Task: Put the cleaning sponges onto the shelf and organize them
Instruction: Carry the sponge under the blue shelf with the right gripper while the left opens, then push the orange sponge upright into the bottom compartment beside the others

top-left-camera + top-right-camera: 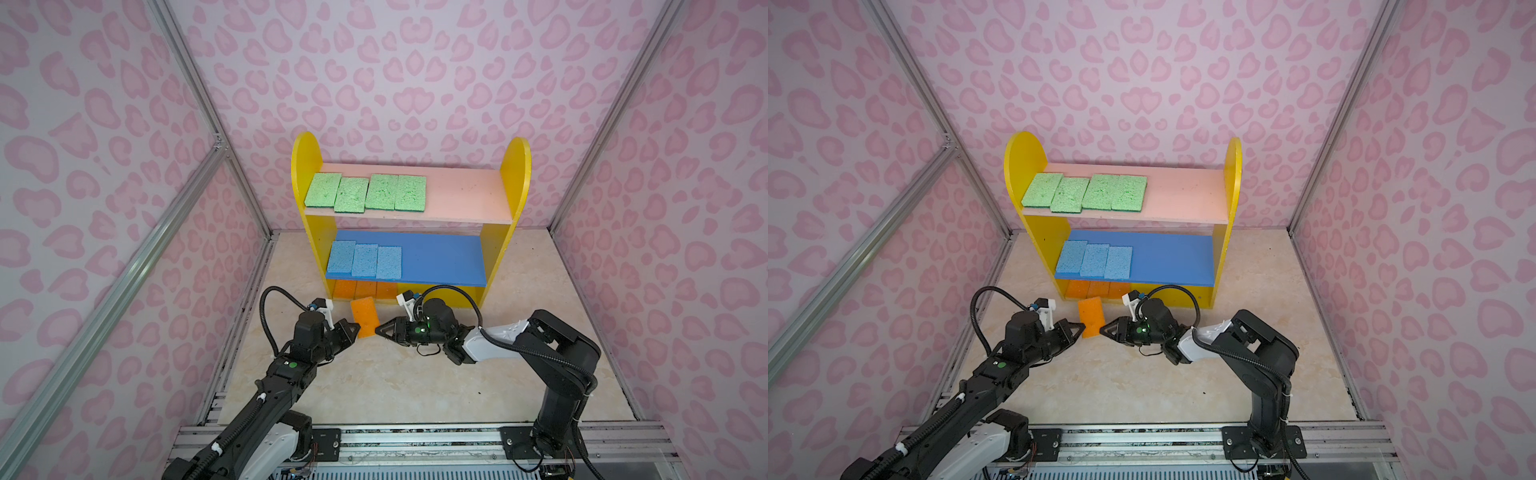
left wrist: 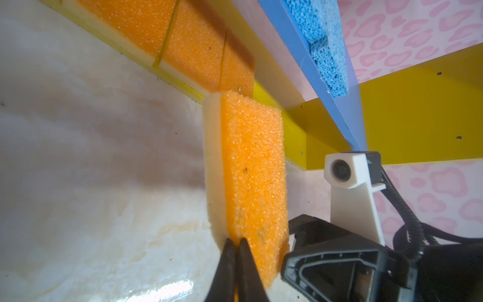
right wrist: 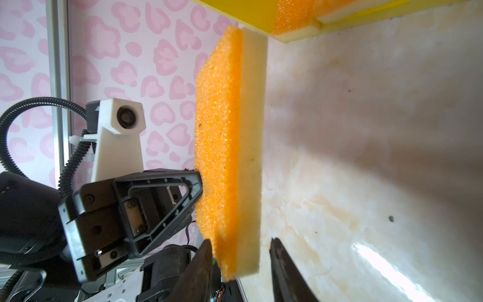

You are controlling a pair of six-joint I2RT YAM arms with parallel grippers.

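Observation:
I should have my right gripper take the orange sponge from my left gripper, because the free space on the yellow base is on my right gripper's side.
The shelf stands at the back wall. Several green cleaning sponges lie on its pink board, three blue ones on the blue board, and three orange ones on the yellow base. One more orange sponge with a pale underside hangs just in front of the base. My left gripper is shut on its left edge. My right gripper straddles the opposite edge. One finger touches the orange face, and a gap separates the other from the pale side.
The marble-patterned floor spreads in front of the shelf. Pink patterned walls with aluminium posts close in on three sides. A metal rail at the front carries both arm bases. The right halves of the pink board and the blue board are bare.

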